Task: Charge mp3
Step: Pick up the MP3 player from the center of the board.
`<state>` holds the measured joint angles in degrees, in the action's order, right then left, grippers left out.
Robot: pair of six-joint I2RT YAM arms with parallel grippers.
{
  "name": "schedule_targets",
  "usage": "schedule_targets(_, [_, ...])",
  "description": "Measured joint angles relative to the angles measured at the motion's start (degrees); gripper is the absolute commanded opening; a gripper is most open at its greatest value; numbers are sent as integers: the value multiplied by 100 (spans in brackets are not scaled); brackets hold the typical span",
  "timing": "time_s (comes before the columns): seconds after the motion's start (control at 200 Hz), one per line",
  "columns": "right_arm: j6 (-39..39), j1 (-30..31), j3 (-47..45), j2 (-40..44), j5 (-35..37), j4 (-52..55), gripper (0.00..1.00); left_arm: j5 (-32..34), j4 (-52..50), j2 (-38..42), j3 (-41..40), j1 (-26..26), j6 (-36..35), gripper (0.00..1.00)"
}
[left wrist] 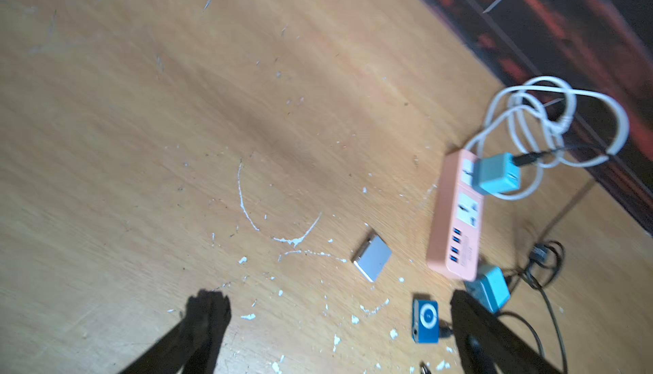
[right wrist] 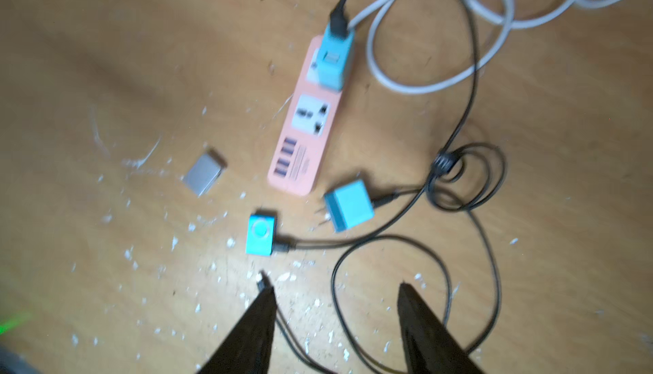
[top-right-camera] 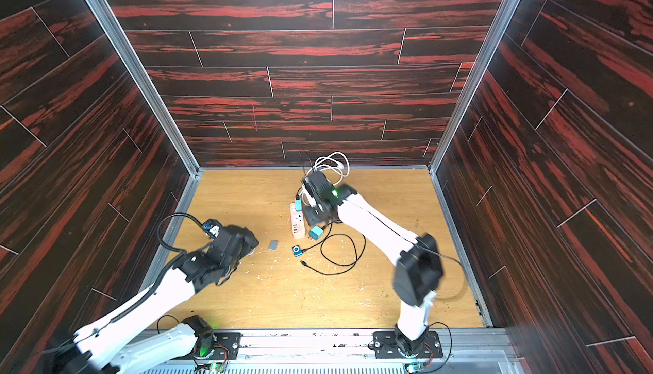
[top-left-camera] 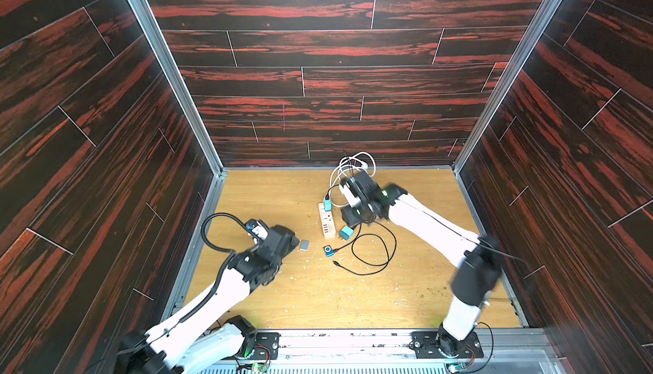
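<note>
The grey block (top-left-camera: 304, 244) lies clear of the pink power strip and blue mp3, so my left gripper should keep moving toward the block until the fingers straddle it.
The small blue mp3 (top-left-camera: 329, 250) (top-right-camera: 297, 250) (left wrist: 425, 321) (right wrist: 260, 234) lies flat on the wooden table with a black cable (right wrist: 318, 243) plugged into its side. A loose black plug end (right wrist: 260, 280) (top-left-camera: 335, 263) rests just in front of it. My left gripper (top-left-camera: 296, 242) (left wrist: 334, 301) hovers open to the mp3's left, nothing between its fingers. My right gripper (top-left-camera: 353, 217) (right wrist: 335, 291) hangs open and empty above the cable loops, beside the pink power strip (top-left-camera: 327, 220) (right wrist: 304, 132).
One teal adapter (left wrist: 496, 174) (right wrist: 334, 58) is plugged into the strip's far socket. Another teal adapter (top-left-camera: 346, 232) (right wrist: 349, 206) lies loose near the strip's front end. A small grey block (top-left-camera: 304, 245) (left wrist: 372, 258) lies left of the mp3. White cord (top-left-camera: 353, 167) coils by the back wall.
</note>
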<state>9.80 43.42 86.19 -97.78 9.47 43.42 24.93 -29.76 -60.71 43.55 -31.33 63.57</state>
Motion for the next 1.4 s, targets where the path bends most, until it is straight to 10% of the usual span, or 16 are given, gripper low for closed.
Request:
schedule_targets(0.486, [-208,546,-2761,879,-70,-2063,62,-1126,-549,-2157,1611,431,960,100])
schedule_targets(1.398, [-7,540,-3825,1779,175,-3587,72,-1980,-1113,-4122,2494,426,2487,88])
